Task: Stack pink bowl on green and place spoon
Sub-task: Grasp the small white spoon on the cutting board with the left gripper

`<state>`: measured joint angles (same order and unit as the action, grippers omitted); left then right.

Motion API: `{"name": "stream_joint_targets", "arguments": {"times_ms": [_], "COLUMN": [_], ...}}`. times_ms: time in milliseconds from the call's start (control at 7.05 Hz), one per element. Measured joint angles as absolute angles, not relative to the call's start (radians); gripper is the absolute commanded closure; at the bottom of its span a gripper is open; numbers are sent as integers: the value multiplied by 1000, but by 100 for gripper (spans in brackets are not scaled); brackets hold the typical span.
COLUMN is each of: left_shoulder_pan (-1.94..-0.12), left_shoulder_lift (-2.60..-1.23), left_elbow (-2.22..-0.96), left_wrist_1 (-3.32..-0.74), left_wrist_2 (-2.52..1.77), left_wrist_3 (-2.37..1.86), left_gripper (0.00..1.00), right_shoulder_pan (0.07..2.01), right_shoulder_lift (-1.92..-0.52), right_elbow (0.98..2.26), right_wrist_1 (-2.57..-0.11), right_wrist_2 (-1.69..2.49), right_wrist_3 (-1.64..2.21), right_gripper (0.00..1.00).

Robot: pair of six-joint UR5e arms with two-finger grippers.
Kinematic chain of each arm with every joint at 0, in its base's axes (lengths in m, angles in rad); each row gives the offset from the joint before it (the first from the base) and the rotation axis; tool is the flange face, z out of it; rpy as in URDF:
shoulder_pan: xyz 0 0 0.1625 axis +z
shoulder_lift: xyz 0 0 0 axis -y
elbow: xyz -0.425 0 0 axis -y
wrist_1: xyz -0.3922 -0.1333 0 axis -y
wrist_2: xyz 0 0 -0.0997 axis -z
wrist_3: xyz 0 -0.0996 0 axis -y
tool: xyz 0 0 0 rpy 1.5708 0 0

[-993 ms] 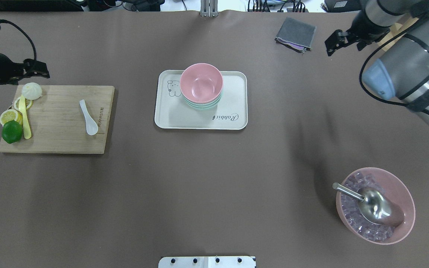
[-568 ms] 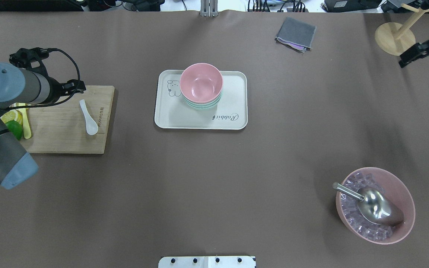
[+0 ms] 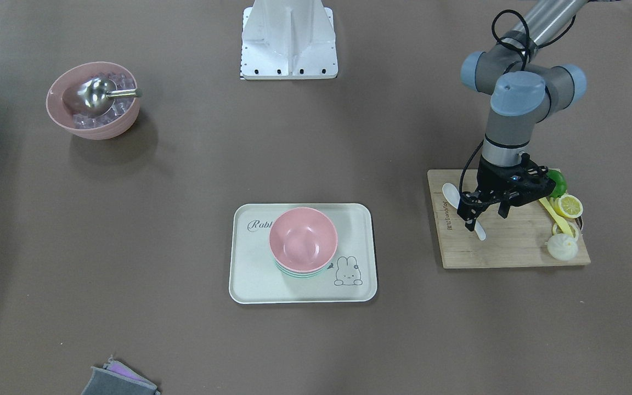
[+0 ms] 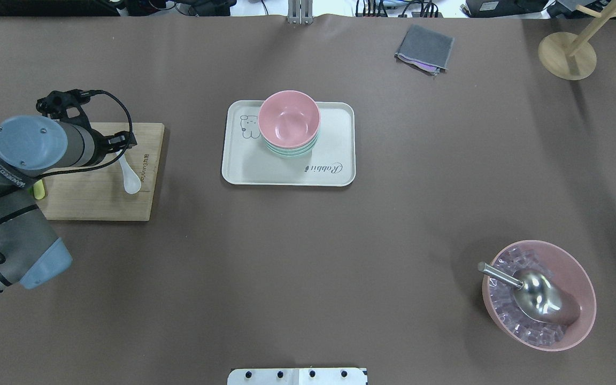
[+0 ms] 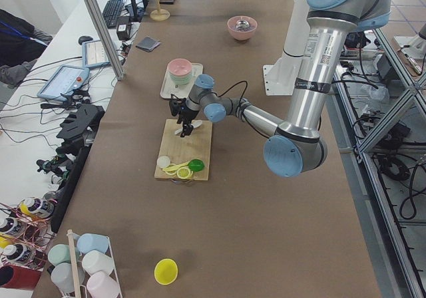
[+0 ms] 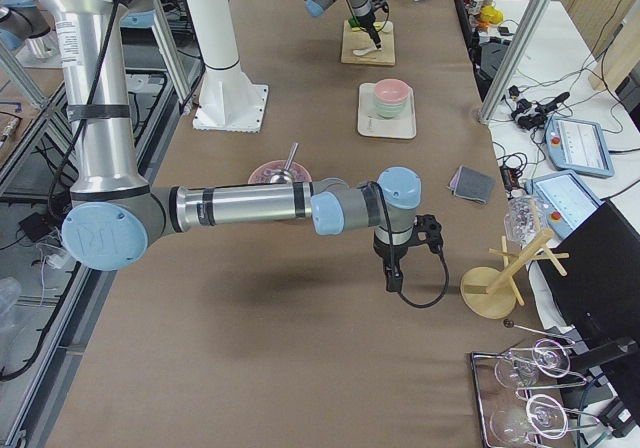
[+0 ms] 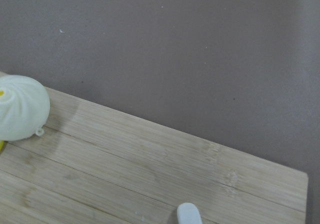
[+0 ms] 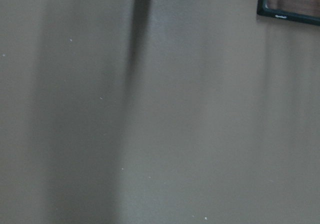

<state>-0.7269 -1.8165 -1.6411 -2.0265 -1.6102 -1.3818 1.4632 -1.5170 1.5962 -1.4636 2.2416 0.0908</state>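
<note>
The white spoon (image 3: pixel 450 195) is almost as long as the pink bowl (image 3: pixel 304 240) is wide, so the spoon's handle will lean out over the pink bowl's rim when I lower the spoon in.
The pink bowl (image 4: pixel 289 118) sits nested on the green bowl (image 4: pixel 293 153) on the cream tray (image 4: pixel 249 171); the stack also shows in the front view (image 3: pixel 303 238). The white spoon (image 4: pixel 130 181) lies on the wooden cutting board (image 4: pixel 94 200). My left gripper (image 3: pixel 486 216) is open and hovers just above the spoon's handle (image 3: pixel 479 233); the spoon's bowl (image 3: pixel 450 193) sticks out beside it. The left wrist view shows only the handle tip (image 7: pixel 187 214). My right gripper (image 6: pixel 392 273) shows only in the exterior right view, over bare table; I cannot tell if it is open.
On the board lie a lime (image 3: pixel 556 181), lemon slices (image 3: pixel 568 206), a yellow knife (image 3: pixel 554 214) and a white bun (image 3: pixel 562 247). A pink bowl of ice with a metal scoop (image 4: pixel 538 294) stands front right. A grey cloth (image 4: pixel 424 48) and a wooden stand (image 4: pixel 567 48) are at the back.
My left arm has swung in from the table's left edge to above the spoon on the board. My right arm has pulled out of the overhead view to the right.
</note>
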Motion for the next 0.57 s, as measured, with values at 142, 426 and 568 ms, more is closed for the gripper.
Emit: {"name": "stream_joint_targets", "arguments": {"times_ms": [142,426,568], "left_shoulder_pan": [-711,-690,-687], "left_shoulder_lift": [-1822,-1844,-1850], "left_elbow": [-1638,-1620,-1617], "left_wrist_1": [-2027,-2030,-2033], "left_wrist_2": [-1601,-1576,-1572], "left_wrist_3": [-1401,-1420,-1421], "left_gripper": [55,100,100], "right_shoulder_pan": [1488,1513,1516], "right_shoulder_lift": [-1539,-1564,-1567], "right_elbow": [1591,1588,1588], "right_wrist_1": [-1463,-1462,-1462], "right_wrist_2": [2241,2241,2242], "right_wrist_3": [88,80,79], "right_gripper": [0,0,0]}}
